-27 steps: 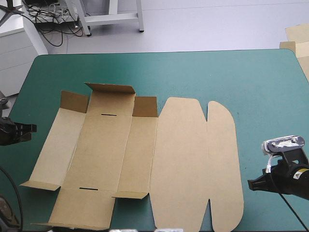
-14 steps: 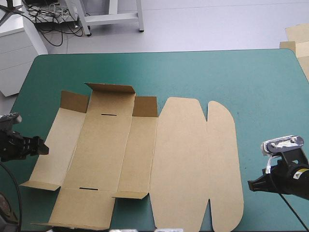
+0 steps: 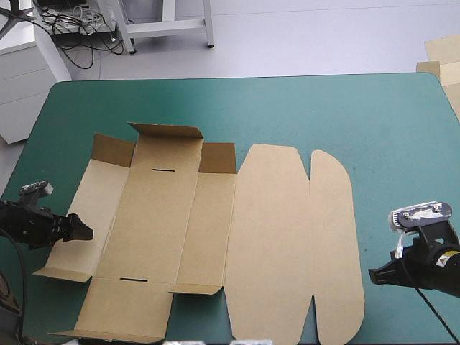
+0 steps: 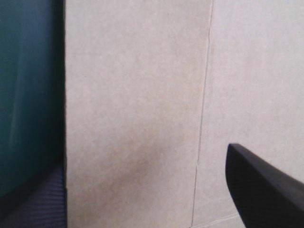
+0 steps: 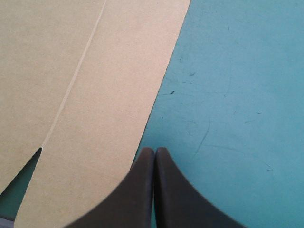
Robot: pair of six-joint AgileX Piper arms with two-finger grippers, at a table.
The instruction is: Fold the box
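The outer panel (image 3: 98, 194) joins the sheet's middle along a straight crease (image 3: 116, 213), so I expect the panel to swing up and become a side of the box when the robot lifts the panel's edge.
The brown box (image 3: 208, 237) lies as a flat cut sheet on the teal-green table cover (image 3: 323, 108), with short flaps raised along its far and near left ends. My left gripper (image 3: 80, 231) reaches over the sheet's outer left panel (image 4: 133, 104). Its black fingers (image 4: 266, 190) stand apart, open, with the panel's outer edge between them. I cannot tell whether they touch the board. My right gripper (image 3: 374, 274) hangs above the cover, just right of the sheet's rounded right flap (image 5: 95, 95). In its own view the right gripper (image 5: 154, 152) is shut on nothing.
More pale brown board (image 3: 444, 54) shows beyond the table's far right corner. Bare teal-green cover runs along the far side and down the right side of the sheet.
My left gripper has come in from the table's left edge over the box's left panel and has opened. The right arm has not moved.
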